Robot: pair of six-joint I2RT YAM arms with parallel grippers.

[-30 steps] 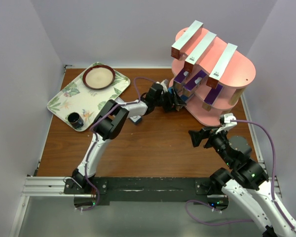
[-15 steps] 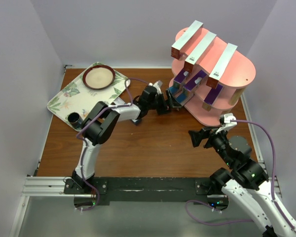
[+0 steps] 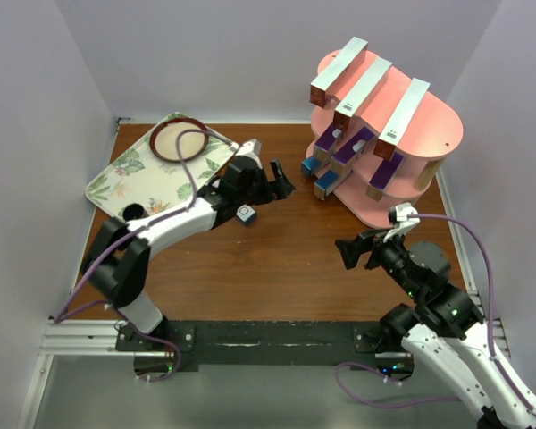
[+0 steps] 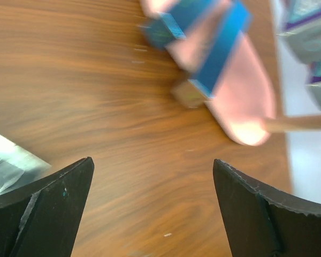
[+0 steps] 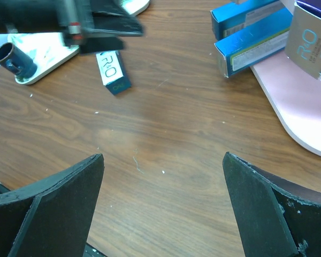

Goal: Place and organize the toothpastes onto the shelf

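My left gripper should keep moving toward the middle of the toothpaste with its fingers open and then close across the toothpaste's narrow sides, because the loose toothpaste [image 3: 247,214] is lying flat and clear of the tray.
The pink shelf [image 3: 420,125] stands at the back right. Three silver-white and red toothpastes [image 3: 362,85] lie across its top board, and purple ones [image 3: 350,147] sit on the middle tier. Two blue toothpastes [image 3: 320,174] lie on the bottom board [image 4: 241,101], their ends sticking out over the table. One loose toothpaste [image 5: 111,69], printed "R.O", lies on the table. My left gripper [image 3: 280,181] is open and empty, just left of the blue boxes [image 4: 222,48]. Further forward, my right gripper [image 5: 163,156] hangs open and empty over bare wood.
A leaf-patterned tray [image 3: 129,170] at the back left carries a brown-rimmed bowl [image 3: 179,140] and a dark blue cup [image 5: 10,59]. White walls enclose the table on three sides. The left arm stretches across the table's middle left.
My left gripper has opened wide and drawn back leftward from the shelf's bottom tier, leaving the blue box there. The right gripper has shifted slightly left.
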